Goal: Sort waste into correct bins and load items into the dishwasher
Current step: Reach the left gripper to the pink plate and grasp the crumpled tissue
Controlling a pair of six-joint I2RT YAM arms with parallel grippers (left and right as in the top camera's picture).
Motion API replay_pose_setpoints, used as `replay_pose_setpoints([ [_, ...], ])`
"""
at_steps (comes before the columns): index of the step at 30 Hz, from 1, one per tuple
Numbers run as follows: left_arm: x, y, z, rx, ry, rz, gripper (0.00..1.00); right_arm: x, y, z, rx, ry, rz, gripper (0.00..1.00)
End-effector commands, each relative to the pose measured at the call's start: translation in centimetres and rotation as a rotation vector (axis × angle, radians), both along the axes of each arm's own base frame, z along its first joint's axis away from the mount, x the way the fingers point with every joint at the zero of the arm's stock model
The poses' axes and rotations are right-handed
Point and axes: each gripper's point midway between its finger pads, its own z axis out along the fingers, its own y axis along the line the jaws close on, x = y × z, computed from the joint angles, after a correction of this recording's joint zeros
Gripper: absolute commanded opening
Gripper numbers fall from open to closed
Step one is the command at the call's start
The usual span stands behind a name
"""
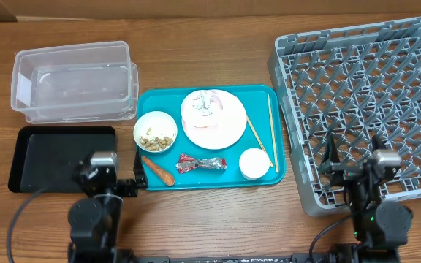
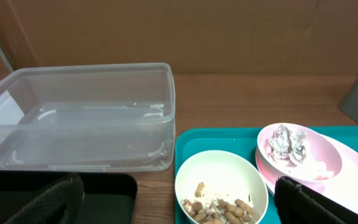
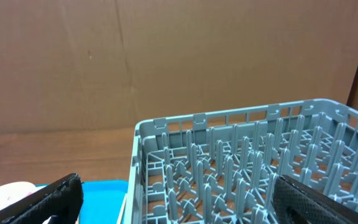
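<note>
The pink bowl has crumpled paper [image 1: 203, 103] in it, so my left gripper should put the paper in the clear tub [image 1: 77, 85] before the bowl goes into the rack.
On the teal tray [image 1: 210, 179] are a small white bowl [image 1: 156, 126] of beige scraps [image 2: 219, 208], a pink bowl [image 2: 316, 152] holding crumpled paper [image 1: 205, 104] on a pink plate [image 1: 225, 131], a carrot [image 1: 158, 169], a foil wrapper [image 1: 202, 163], a white cup [image 1: 254, 163] and two chopsticks [image 1: 271, 131]. The clear tub [image 1: 75, 80] and black tray [image 1: 50, 157] lie left. The grey rack [image 1: 371, 95] stands right. My left gripper [image 1: 110, 172] is open and empty, between black tray and white bowl. My right gripper [image 1: 357, 164] is open and empty at the rack's near-left corner.
Brown cardboard walls close off the far side of the wooden table [image 1: 218, 66]. The rack's raised near-left wall [image 3: 143, 162] stands below and to the left of the right fingers. The teal tray's edge [image 3: 104, 190] shows just left of it.
</note>
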Motion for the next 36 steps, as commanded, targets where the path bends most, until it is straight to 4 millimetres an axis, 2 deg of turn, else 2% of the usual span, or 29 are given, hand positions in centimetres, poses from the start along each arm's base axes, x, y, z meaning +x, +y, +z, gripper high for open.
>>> replay_pose_setpoints([
  [1, 1.0, -0.1, 2.5, 0.006, 0.020, 0.000, 1.00, 0.7, -0.5, 2.7, -0.004, 0.027, -0.024, 1.00],
  [8, 2.5, -0.7, 5.8, -0.003, 0.212, -0.033, 1.00, 2.5, -0.1, 5.1, 0.005, 0.260, 0.001, 1.00],
  [11, 2.7, -1.1, 7.4, -0.012, 0.291, -0.057, 1.00, 3.0, 1.0, 6.7, 0.022, 0.357, 0.068, 1.00],
  [14, 2.5, -2.4, 9.4, -0.041, 0.361, -0.126, 1.00, 2.8, 2.0, 7.8, 0.045, 0.474, 0.123, 1.00],
  [17, 2.1, -2.8, 11.1, -0.055, 0.387, -0.145, 1.00, 2.2, 2.2, 7.4, 0.059, 0.593, 0.130, 1.00],
  [20, 2.2, -2.9, 12.2, -0.064, 0.367, -0.146, 1.00, 1.9, 2.2, 5.7, 0.069, 0.682, 0.131, 1.00],
  [24, 2.6, -2.8, 12.6, -0.093, 0.347, -0.132, 1.00, 2.0, 2.2, 3.9, 0.076, 0.760, 0.130, 1.00],
  [29, 4.8, -3.0, 13.5, -0.183, 0.298, -0.102, 1.00, 2.5, 2.2, 3.6, 0.078, 0.768, 0.129, 1.00],
  [33, 7.5, -4.4, 11.8, -0.178, 0.347, -0.133, 1.00, 2.7, 2.2, 3.8, 0.077, 0.758, 0.129, 1.00],
  [36, 9.7, -6.6, 9.9, -0.146, 0.421, -0.167, 1.00, 2.7, 2.2, 3.8, 0.077, 0.758, 0.129, 1.00],
])
